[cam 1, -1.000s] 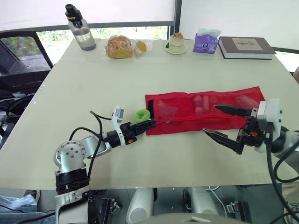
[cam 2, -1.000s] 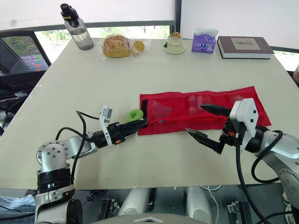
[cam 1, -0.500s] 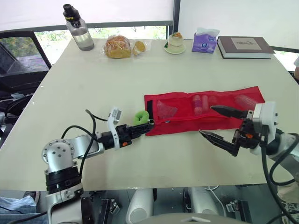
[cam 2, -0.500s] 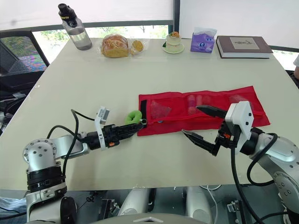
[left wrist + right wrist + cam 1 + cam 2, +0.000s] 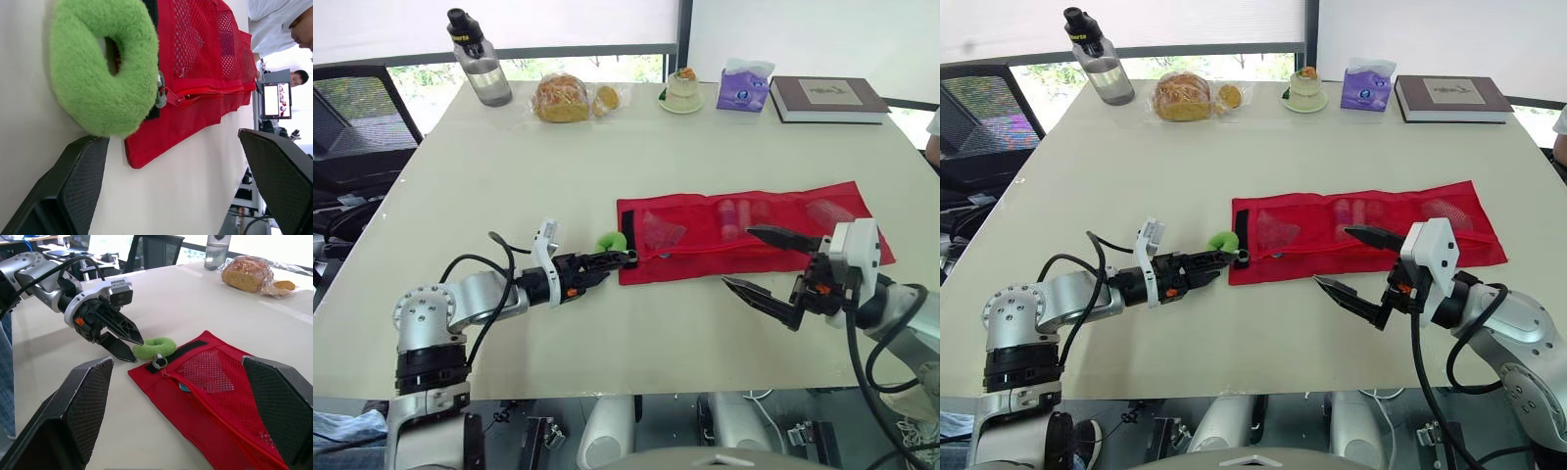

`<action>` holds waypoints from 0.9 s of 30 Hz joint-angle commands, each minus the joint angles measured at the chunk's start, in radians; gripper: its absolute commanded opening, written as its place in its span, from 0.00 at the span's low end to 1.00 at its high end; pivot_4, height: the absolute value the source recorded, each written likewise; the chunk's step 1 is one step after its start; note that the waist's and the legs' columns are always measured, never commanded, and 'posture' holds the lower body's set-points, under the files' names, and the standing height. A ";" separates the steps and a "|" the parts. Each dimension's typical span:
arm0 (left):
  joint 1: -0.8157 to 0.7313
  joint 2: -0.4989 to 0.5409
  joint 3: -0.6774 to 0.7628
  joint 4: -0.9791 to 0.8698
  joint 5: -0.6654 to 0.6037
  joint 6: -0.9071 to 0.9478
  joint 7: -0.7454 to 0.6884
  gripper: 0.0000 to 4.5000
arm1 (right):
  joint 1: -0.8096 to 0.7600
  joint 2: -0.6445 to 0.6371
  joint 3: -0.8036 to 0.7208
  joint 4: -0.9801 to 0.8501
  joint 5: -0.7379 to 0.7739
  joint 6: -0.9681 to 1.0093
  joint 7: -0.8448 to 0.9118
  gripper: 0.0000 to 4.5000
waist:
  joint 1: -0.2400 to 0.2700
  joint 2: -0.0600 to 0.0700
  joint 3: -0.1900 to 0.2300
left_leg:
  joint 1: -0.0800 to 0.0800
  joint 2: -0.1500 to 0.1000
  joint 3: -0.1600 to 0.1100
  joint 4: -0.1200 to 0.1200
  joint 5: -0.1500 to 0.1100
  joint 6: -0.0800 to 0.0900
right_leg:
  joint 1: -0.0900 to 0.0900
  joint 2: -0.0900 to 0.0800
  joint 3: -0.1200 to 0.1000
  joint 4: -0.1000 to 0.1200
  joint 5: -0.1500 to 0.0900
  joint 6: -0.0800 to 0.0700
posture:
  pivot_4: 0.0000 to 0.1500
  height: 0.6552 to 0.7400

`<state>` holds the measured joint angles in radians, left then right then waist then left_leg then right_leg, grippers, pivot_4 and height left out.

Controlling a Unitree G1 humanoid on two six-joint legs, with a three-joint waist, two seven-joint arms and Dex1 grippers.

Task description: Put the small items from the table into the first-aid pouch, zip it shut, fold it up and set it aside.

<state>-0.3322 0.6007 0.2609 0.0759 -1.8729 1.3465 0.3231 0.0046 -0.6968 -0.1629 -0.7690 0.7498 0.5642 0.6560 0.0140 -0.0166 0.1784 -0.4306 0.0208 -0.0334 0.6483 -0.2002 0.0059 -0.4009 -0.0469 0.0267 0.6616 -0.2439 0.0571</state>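
Observation:
The fuzzy green ring is attached by a loop to the zipper pull. The ring will go along and tuck inside when I fold the pouch.
The red first-aid pouch lies unfolded and flat on the table, with small items showing through its mesh pockets. A fuzzy green ring rests against its left end, next to the zipper pull. My left gripper is open and low on the table, its fingertips just in front of the ring and the pull, holding nothing. My right gripper is open wide at the pouch's near edge around its middle, one finger over the red fabric and one over the bare table.
Along the far edge stand a water bottle, bagged bread, a small cake on a plate, a purple tissue pack and a book. A black chair is at the far left. A person is at the right edge.
My right gripper has slid left along the pouch's near edge, staying open. My left arm has drawn its elbow back while its fingertips stay by the green ring.

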 commanded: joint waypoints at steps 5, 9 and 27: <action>-0.032 0.003 -0.132 0.092 -0.099 -0.041 0.022 1.00 | -0.019 0.015 0.016 -0.063 0.005 -0.009 -0.041 1.00 | 0.002 0.000 0.000 | 0.000 -0.002 0.001 0.000 0.000 0.000 | 0.000 -0.001 0.000 0.000 0.000 0.000 | 1.00 1.00; -0.056 0.010 -0.175 0.114 -0.098 -0.043 0.003 1.00 | -0.023 -0.003 0.015 -0.075 0.050 0.023 -0.042 1.00 | 0.004 0.000 0.000 | 0.000 -0.005 0.000 0.000 0.000 0.000 | 0.001 -0.002 -0.001 0.000 0.000 0.000 | 1.00 1.00; -0.067 -0.049 -0.184 0.051 -0.098 -0.146 -0.034 1.00 | -0.082 -0.017 0.027 -0.055 0.084 0.039 -0.037 1.00 | 0.000 0.000 0.000 | -0.001 -0.008 -0.001 0.000 0.000 0.000 | 0.000 -0.005 -0.002 -0.001 0.000 0.000 | 1.00 1.00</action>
<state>-0.4060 0.5532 0.0770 0.1661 -1.9396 1.2107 0.2855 -0.0639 -0.7092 -0.1321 -0.8055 0.8242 0.6125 0.6176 0.0145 -0.0167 0.1784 -0.4316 0.0129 -0.0340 0.6480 -0.2000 0.0063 -0.4004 -0.0519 0.0251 0.6607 -0.2441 0.0570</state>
